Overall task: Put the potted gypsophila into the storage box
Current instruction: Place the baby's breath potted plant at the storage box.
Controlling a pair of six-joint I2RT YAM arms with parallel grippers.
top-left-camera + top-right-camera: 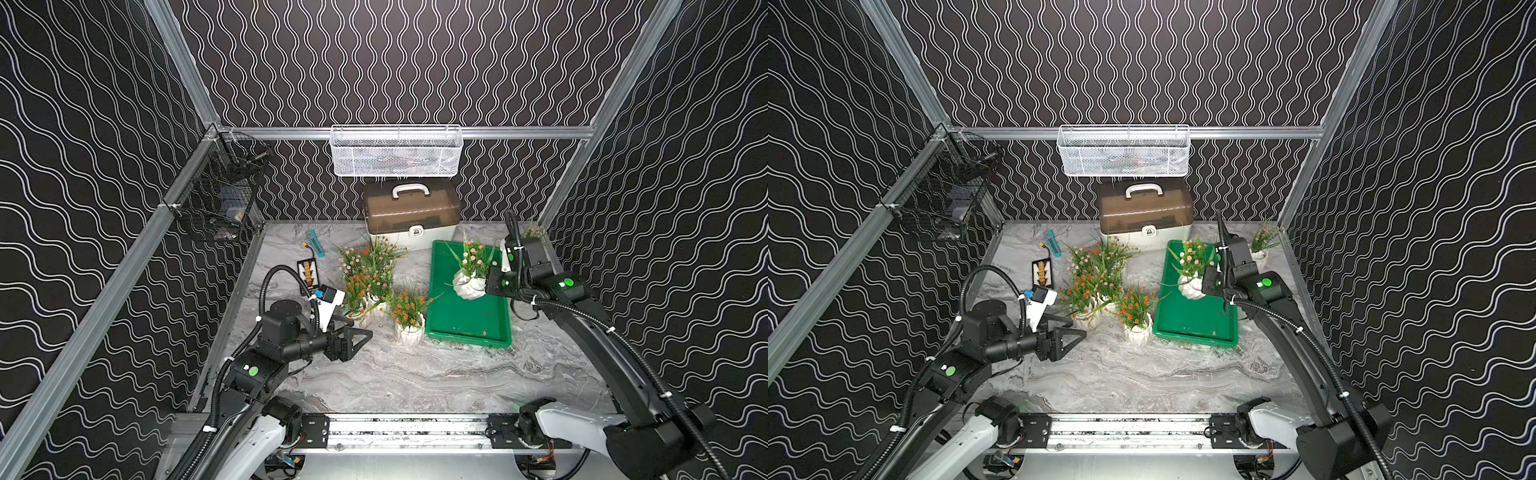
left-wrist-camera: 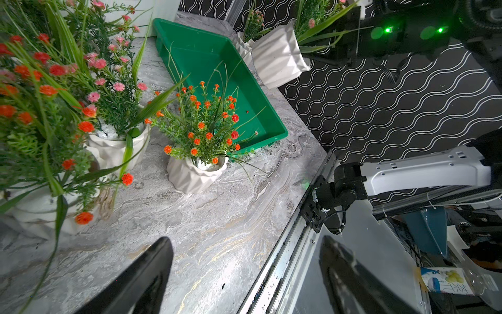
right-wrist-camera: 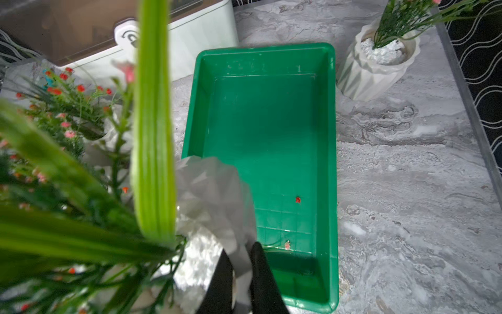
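Note:
I should keep moving my right gripper to the tray's corner [image 1: 442, 254] by the case until the pot stands, because the white pot [image 1: 468, 286] is hanging by its rim over the empty tray.
The storage box [image 1: 467, 320] [image 1: 1192, 322] is a green tray on the marble table, right of centre. My right gripper [image 1: 488, 286] [image 3: 241, 251] is shut on the rim of a white ribbed pot [image 1: 468, 287] [image 3: 214, 190] of pink-flowered potted gypsophila. It holds the pot tilted above the tray's far half. An orange-flowered pot [image 1: 409, 332] [image 2: 194, 176] stands just left of the tray, and several more [image 1: 365, 307] cluster behind it. Another pot [image 1: 1260, 254] [image 3: 377, 68] stands in the far right corner. My left gripper [image 1: 359, 328] [image 2: 245, 242] is open and empty beside the cluster.
A white case with a brown lid [image 1: 411, 212] stands behind the tray, under a white mesh basket [image 1: 395, 153]. A black wire basket [image 1: 220, 195] hangs on the left wall. A teal tool [image 1: 315, 243] and a small black card [image 1: 307, 272] lie at the far left.

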